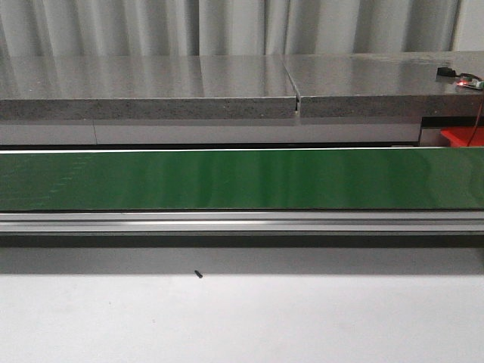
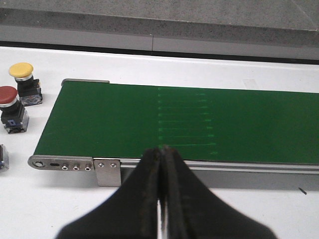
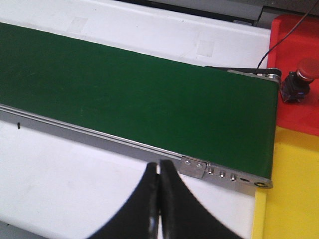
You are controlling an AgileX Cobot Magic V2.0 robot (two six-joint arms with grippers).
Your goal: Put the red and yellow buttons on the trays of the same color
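Note:
The buttons (image 2: 16, 99) beside the end of the belt are too far away for my right gripper to reach. My left gripper should therefore open and pick up the one nearest the front rail (image 2: 3, 158).
In the left wrist view a yellow button (image 2: 22, 79) and a red button (image 2: 10, 107) stand on the white table beside the end of the green conveyor belt (image 2: 189, 124). My left gripper (image 2: 162, 149) is shut and empty, hovering near the belt's front rail. In the right wrist view a red button (image 3: 299, 79) sits on the red tray (image 3: 299, 119), and the yellow tray (image 3: 294, 199) lies beside it, past the belt's end. My right gripper (image 3: 159, 164) is shut and empty above the table by the rail. Neither gripper shows in the front view.
The belt (image 1: 242, 180) spans the front view with its aluminium rail (image 1: 242, 221) in front. A grey stone counter (image 1: 151, 87) runs behind. A small dark speck (image 1: 198, 274) lies on the white table. Part of another button (image 2: 2, 157) shows at the left wrist view's edge.

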